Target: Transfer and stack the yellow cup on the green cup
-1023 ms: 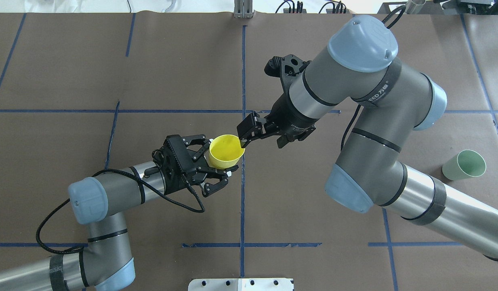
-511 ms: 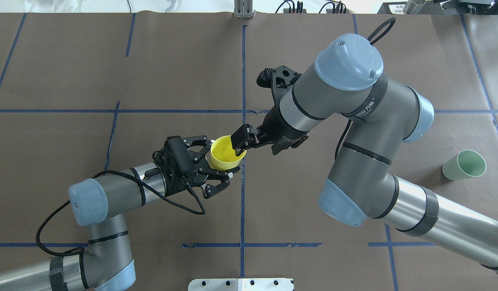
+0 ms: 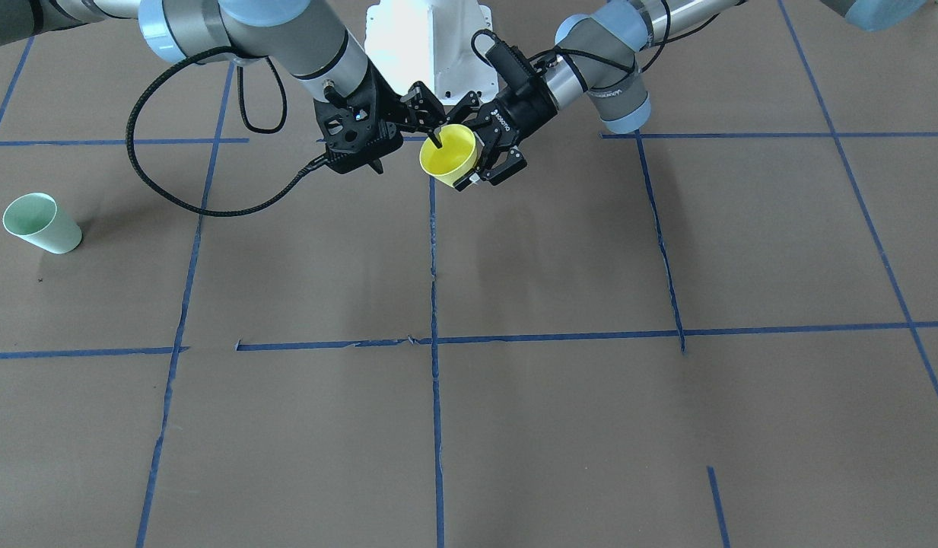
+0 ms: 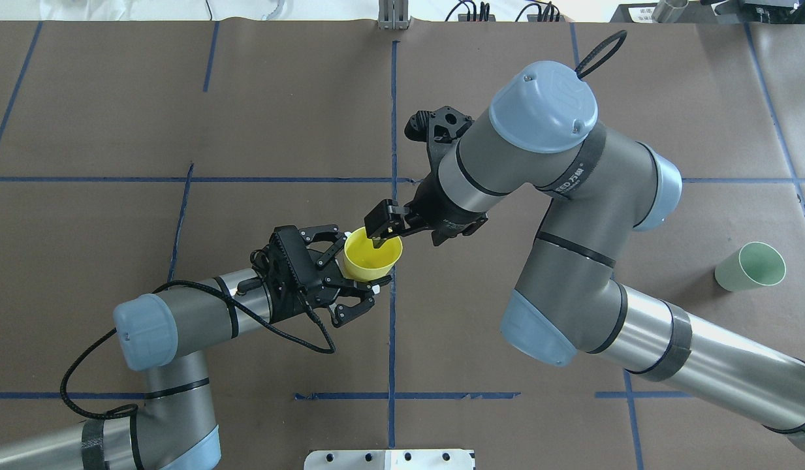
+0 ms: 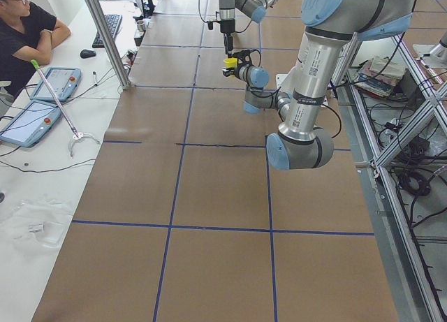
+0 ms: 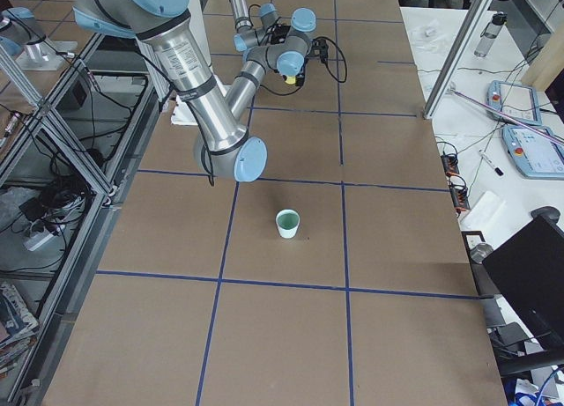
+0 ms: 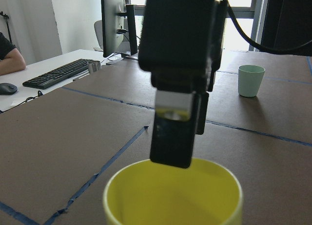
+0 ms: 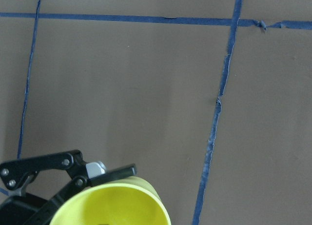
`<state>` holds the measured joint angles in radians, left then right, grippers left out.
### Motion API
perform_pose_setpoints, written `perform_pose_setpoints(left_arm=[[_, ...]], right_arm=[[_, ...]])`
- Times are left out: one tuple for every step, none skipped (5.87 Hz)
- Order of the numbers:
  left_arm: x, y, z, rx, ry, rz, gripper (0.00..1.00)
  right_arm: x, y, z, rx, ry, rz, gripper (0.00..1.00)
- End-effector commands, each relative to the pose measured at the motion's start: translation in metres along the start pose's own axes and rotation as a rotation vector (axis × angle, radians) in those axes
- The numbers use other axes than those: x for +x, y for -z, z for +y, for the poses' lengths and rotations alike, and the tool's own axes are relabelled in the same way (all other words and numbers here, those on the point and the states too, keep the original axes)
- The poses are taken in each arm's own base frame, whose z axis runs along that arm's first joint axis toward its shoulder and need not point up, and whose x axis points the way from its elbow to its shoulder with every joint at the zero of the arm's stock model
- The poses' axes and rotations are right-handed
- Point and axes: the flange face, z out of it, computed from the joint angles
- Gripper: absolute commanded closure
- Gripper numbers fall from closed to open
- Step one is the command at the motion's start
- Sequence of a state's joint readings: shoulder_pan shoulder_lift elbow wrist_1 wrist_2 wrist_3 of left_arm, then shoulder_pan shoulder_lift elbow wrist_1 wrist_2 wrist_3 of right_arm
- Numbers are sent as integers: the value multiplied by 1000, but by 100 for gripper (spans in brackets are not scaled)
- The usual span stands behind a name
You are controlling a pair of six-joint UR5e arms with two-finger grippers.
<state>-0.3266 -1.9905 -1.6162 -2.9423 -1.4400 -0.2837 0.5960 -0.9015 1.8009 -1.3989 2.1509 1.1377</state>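
Note:
The yellow cup (image 3: 449, 155) will go down inside and leave the part at its rim showing when the robot lowers it, because the green cup's opening (image 3: 30, 215) is open and empty.
My left gripper (image 4: 358, 262) clasps the yellow cup's outside from both sides (image 4: 373, 257) and holds it upright above the table's middle, mouth up. From above, my right gripper (image 4: 378, 236) stands open, straddling the cup's far rim. One of its fingers (image 7: 170, 137) dips inside the cup (image 7: 173, 198) and the other stays outside. In the front-facing view that gripper (image 3: 436, 137) meets the cup (image 3: 449, 156) from the left. The green cup (image 4: 749, 266) stands alone on the table far to my right, also visible as the green cup (image 3: 41, 222).
Blue tape lines (image 4: 392, 313) divide the brown table into squares. A white base plate (image 4: 389, 459) sits at the near edge. A person (image 5: 24, 28) sits at a side desk with tablets and a keyboard beyond the table's far edge.
My right gripper has moved left and down, from beside the yellow cup's rim to over it, one finger now inside. The left gripper and cup shifted slightly right.

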Motion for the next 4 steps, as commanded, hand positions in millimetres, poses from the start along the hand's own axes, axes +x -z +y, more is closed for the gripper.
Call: perform_pose_setpoints(left_arm=[[3,-1,-2,5,2,2,83],[4,-2,-4,7,2,2,82],[4,-2,-4,7,2,2,83],[4,-2,-4,7,-1,2,67]], right_arm=[[-6,-12,5,-18,0,3,7],[-8,-16,11,-27,3,1,10],[-9,-17,12,-30,6,1,21],[-9,-17,12,-30,14,-2,41]])
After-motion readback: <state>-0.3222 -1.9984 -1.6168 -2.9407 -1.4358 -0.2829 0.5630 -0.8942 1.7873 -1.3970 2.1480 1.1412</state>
